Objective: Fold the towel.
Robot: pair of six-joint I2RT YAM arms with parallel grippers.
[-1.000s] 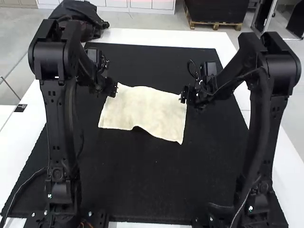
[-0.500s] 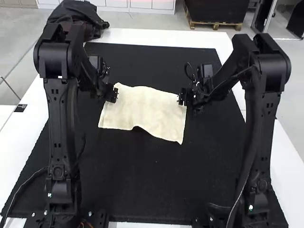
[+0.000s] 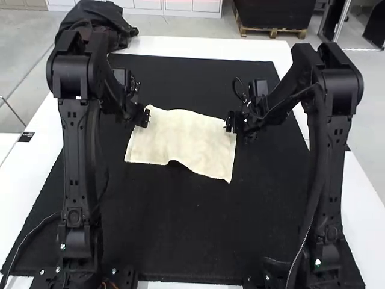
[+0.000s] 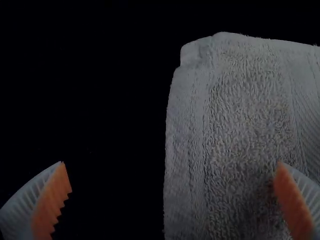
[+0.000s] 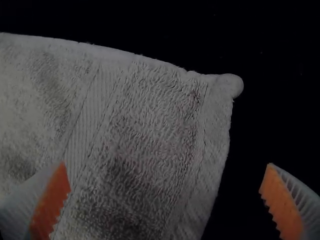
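Note:
I have the towel's far corners [image 3: 183, 138] to carry over, and the towel should then fold while its near edge [image 3: 174, 162] stays down, because that edge lies limp and wavy.
The cream towel [image 3: 183, 141] lies spread on the black mat, its near edge slightly wavy. My left gripper [image 3: 145, 117] is over its far left corner, and my right gripper [image 3: 230, 122] is over its far right corner. In the left wrist view my left gripper [image 4: 172, 187] is open, its fingers wide apart across the side edge of the towel [image 4: 240, 130]. Likewise open in the right wrist view, my right gripper [image 5: 165, 187] straddles the other side edge of the towel [image 5: 135, 145], near a corner. Neither holds cloth.
A black mat [image 3: 180, 235] covers most of the white table [image 3: 204, 47]. At the table's far left edge lies a dark bundle of fabric [image 3: 99, 24]. Both arms stand at the mat's near side, their elbows raised on either side of the towel.
Both arms' elbows have moved inward. The left gripper has come slightly nearer the view's bottom, and the right gripper has shifted slightly left. The towel lies as before.

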